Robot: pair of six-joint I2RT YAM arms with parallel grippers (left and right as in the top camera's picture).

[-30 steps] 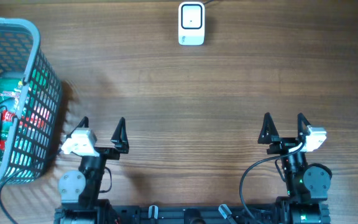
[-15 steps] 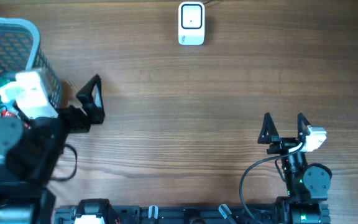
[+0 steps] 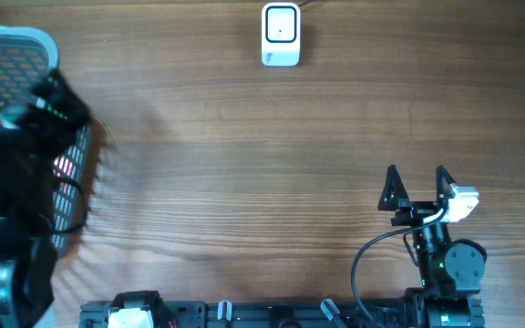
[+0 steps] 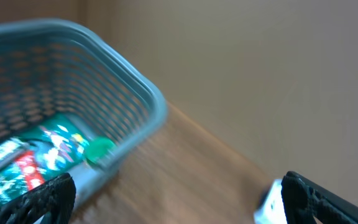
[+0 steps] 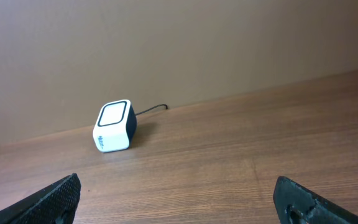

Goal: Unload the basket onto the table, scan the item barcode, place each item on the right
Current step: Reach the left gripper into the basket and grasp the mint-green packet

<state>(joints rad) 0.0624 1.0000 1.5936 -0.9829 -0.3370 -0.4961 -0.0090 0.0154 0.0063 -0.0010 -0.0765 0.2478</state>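
Note:
My left gripper is open and raised clear of the grey mesh basket's rim (image 3: 53, 51). It should keep going down to the packets (image 4: 53, 147) and close around one.
Several items, green and red packets (image 4: 45, 155), lie in the grey mesh basket (image 4: 135, 93) at the table's left edge; no barcode can be made out. In the blurred left wrist view my left gripper (image 4: 179, 208) hangs open over the basket's right rim, with the basket's side and table between its fingers. From overhead the raised left arm (image 3: 12, 182) covers most of the basket (image 3: 16, 38). The white scanner (image 3: 281, 35) stands at the table's far middle. My right gripper (image 3: 417, 187) rests open at the front right, pointing at the scanner (image 5: 114, 126), nothing in it.
The scanner's cable (image 5: 154, 109) runs off behind it toward the brown wall. Bare wooden tabletop (image 3: 262, 164) stretches between the basket and the right arm. The arms' bases (image 3: 281, 314) line the near edge.
My left arm has risen from its rest at the front and swung left over the basket, gripper still open. The right arm and the scanner have not moved.

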